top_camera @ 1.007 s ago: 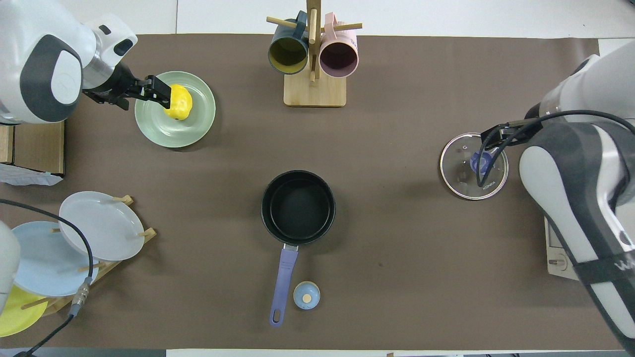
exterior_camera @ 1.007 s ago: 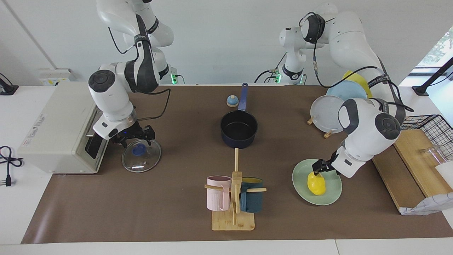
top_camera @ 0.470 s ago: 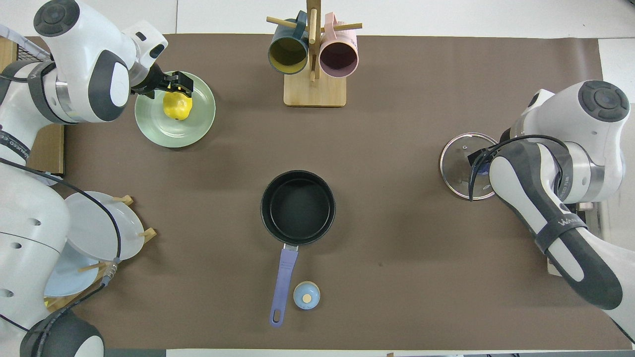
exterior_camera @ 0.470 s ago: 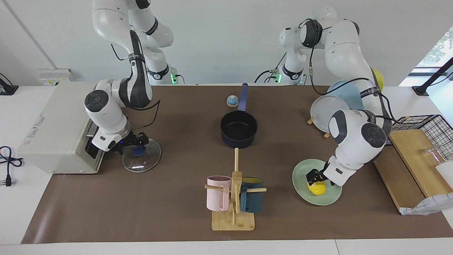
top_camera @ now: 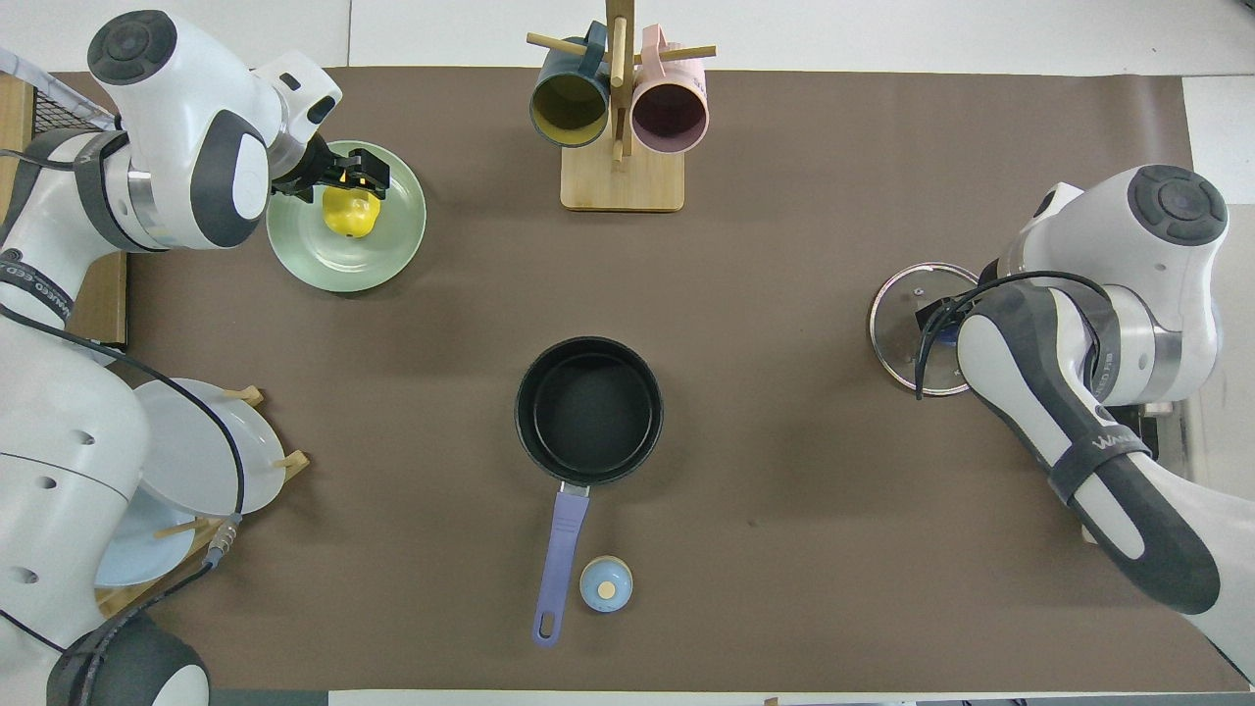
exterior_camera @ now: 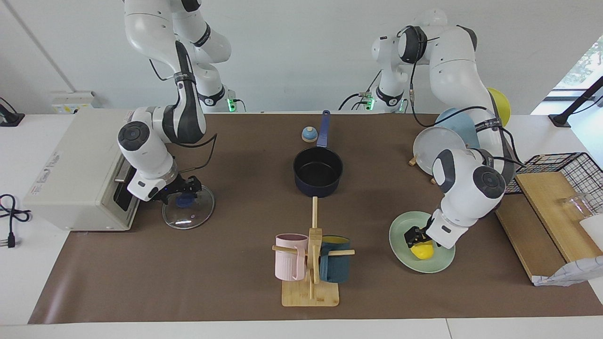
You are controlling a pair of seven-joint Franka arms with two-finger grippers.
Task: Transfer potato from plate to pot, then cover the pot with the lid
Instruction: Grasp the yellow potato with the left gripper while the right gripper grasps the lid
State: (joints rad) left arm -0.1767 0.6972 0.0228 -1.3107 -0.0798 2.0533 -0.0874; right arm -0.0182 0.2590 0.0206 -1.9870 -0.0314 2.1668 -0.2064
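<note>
The glass lid's rim (top_camera: 900, 324) is a match for the navy pot's opening (top_camera: 589, 410), so I expect the glass lid to rest flat over the potato when I bring it down.
The yellow potato (exterior_camera: 422, 252) (top_camera: 345, 216) lies on the mint-green plate (exterior_camera: 433, 266) (top_camera: 343, 267) toward the left arm's end of the table. My left gripper (exterior_camera: 417, 237) (top_camera: 355, 182) is down over the potato, open, with a finger on either side of its top. The navy pot (exterior_camera: 318, 172) (top_camera: 588, 410) stands mid-table with nothing in it, its handle pointing toward the robots. The glass lid (exterior_camera: 191, 215) (top_camera: 897, 335) lies flat toward the right arm's end. My right gripper (exterior_camera: 186, 191) hangs open just over the lid's blue knob (exterior_camera: 184, 201). In the overhead view the right arm hides the knob.
A wooden mug rack (exterior_camera: 311, 264) with two mugs stands farther from the robots than the pot. A white box-shaped appliance (exterior_camera: 77, 169) sits beside the lid. A small blue-topped bell (exterior_camera: 308, 134) lies by the pot handle. Upright plates in a rack (exterior_camera: 438, 150) and a wooden board (exterior_camera: 551, 221) flank the green plate.
Both arms have folded lower. The left gripper has dropped from beside the potato to straddle its top. The right gripper has come down closer to the lid's knob.
</note>
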